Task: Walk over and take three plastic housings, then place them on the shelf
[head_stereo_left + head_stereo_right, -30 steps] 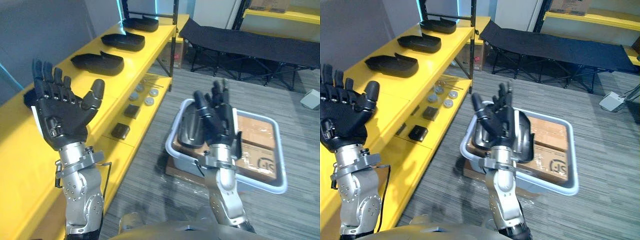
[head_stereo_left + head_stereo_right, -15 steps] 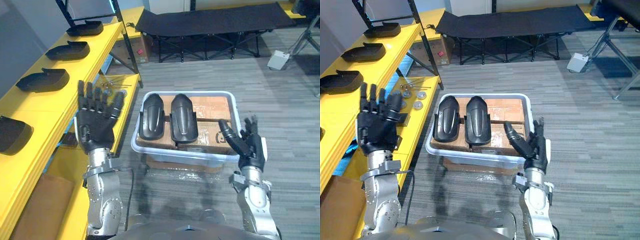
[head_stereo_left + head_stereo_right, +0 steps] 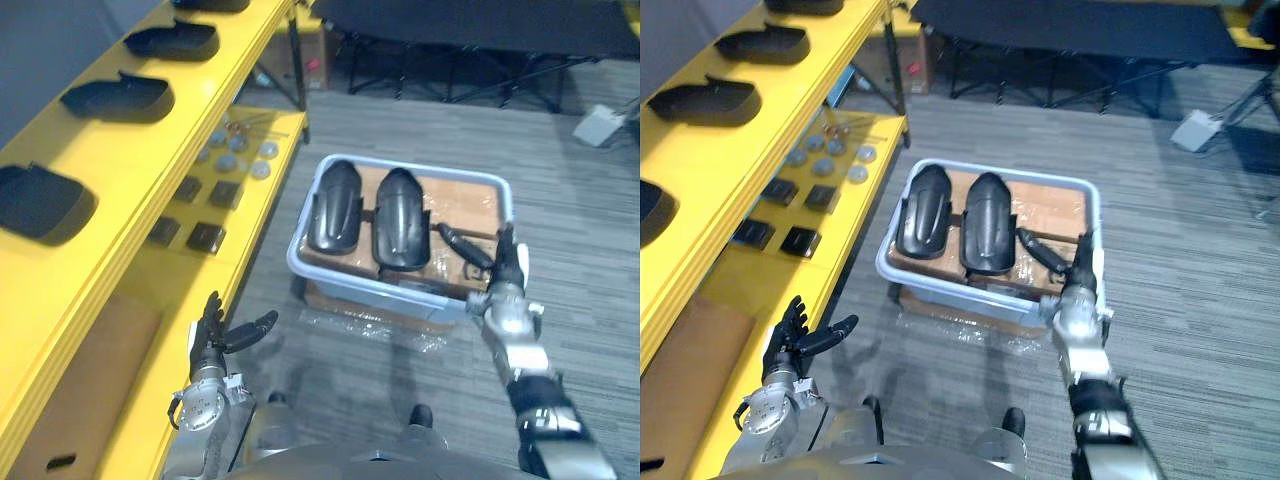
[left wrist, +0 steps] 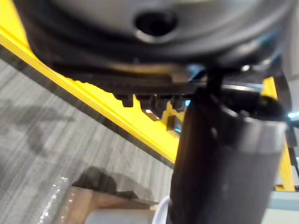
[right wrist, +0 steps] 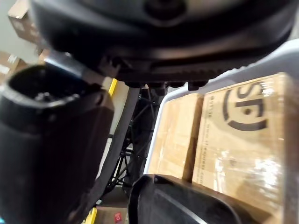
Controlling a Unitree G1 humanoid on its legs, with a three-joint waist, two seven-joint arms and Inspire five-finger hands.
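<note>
I expect the large black plastic housing (image 3: 402, 222) to come free by itself and leave its neighbour in the bin when I lift, because a gap (image 3: 368, 215) shows between the two housings.
Two black plastic housings (image 3: 333, 205) (image 3: 401, 218) lie side by side on cardboard boxes inside a pale grey bin (image 3: 312, 280) on the floor. My right hand (image 3: 497, 279) hovers open at the bin's near right corner, fingers straight and thumb toward the housings, holding nothing. One housing (image 5: 187, 205) lies just beyond that hand in the right wrist view. My left hand (image 3: 212, 335) is low beside the yellow shelf (image 3: 120, 170), open and holding nothing. Four more black housings (image 3: 40, 200) (image 3: 115, 96) (image 3: 173, 40) rest on the shelf's top board.
Small dark blocks (image 3: 205, 237) and round metal parts (image 3: 232, 160) lie on the shelf's lower board. A brown cardboard sheet (image 3: 80, 390) lies lower on the shelf. A black folding cot (image 3: 470, 20) stands beyond the bin. Grey carpet surrounds the bin.
The camera has tipped down and nearer the bin. My left hand has dropped from chest height to low by the shelf. My right hand has moved down to the bin's near right corner.
</note>
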